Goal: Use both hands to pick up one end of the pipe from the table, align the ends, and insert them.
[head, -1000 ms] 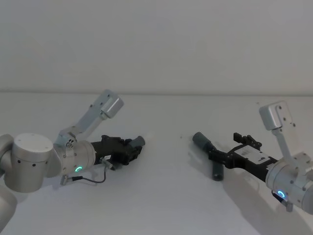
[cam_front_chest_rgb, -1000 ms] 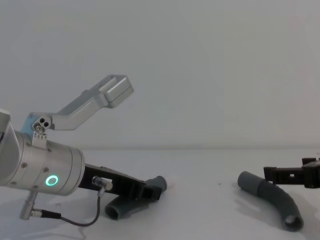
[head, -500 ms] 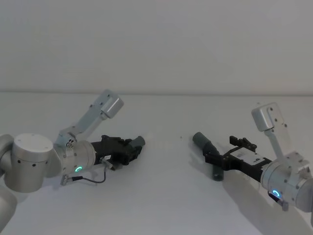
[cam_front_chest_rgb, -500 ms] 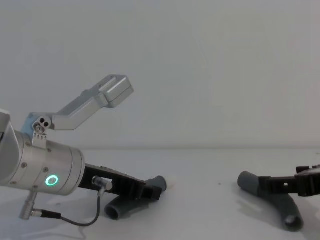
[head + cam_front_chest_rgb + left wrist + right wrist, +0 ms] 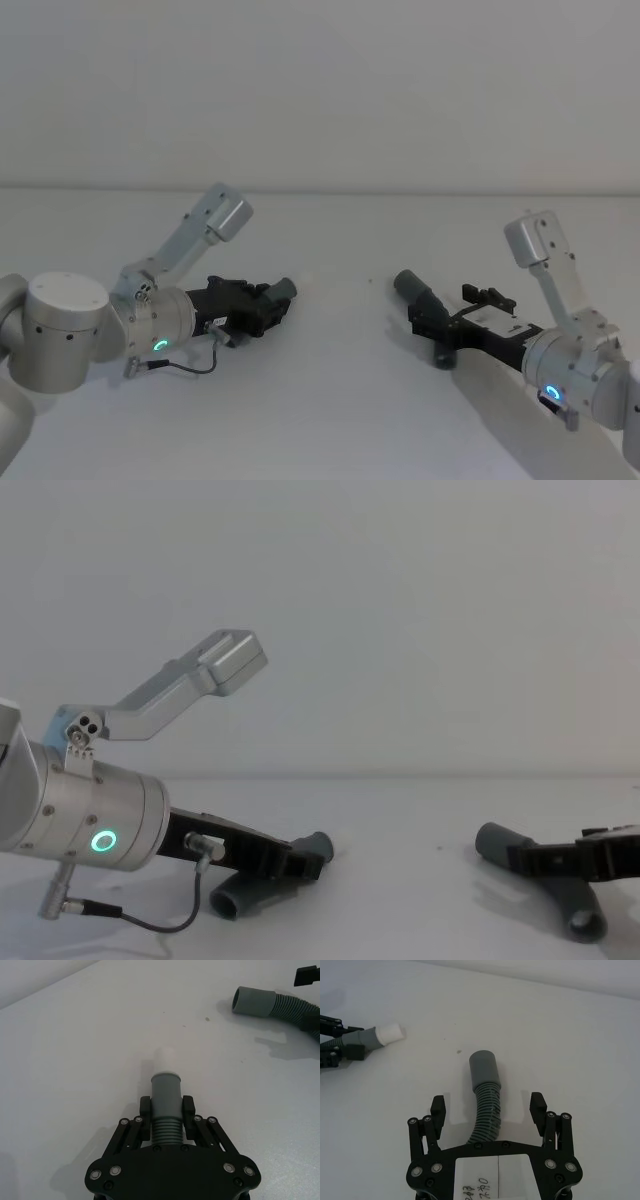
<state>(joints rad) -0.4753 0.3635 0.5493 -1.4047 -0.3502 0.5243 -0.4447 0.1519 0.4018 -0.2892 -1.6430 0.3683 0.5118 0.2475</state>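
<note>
The pipe piece's tail (image 5: 583, 920) will hang down below the robot's right gripper when the robot lifts the pipe piece, because the ribbed part (image 5: 488, 1112) curves behind the grey sleeve.
My left gripper (image 5: 166, 1110) is shut on the ribbed neck of the left pipe (image 5: 166, 1091) piece, low over the table (image 5: 340, 400). Its narrow cuffed end with a pale tip (image 5: 164, 1057) points toward the right piece. In the chest view the left gripper (image 5: 305, 865) holds that piece (image 5: 240, 898) close to the table. The right pipe (image 5: 484, 1072) piece lies on the table, its wider grey sleeve end facing left. My right gripper (image 5: 488, 1105) is open, one finger on each side of its ribbed part, touching neither side. From the head view, the right gripper (image 5: 440, 310) sits over that piece (image 5: 410, 285).
A plain wall rises behind the table's far edge. A thin black cable (image 5: 150, 920) loops under my left wrist. A bare stretch of table (image 5: 345, 300) separates the two pipe pieces.
My right gripper has moved down and left, so its open fingers now straddle the right pipe piece. The left arm and its piece have not moved.
</note>
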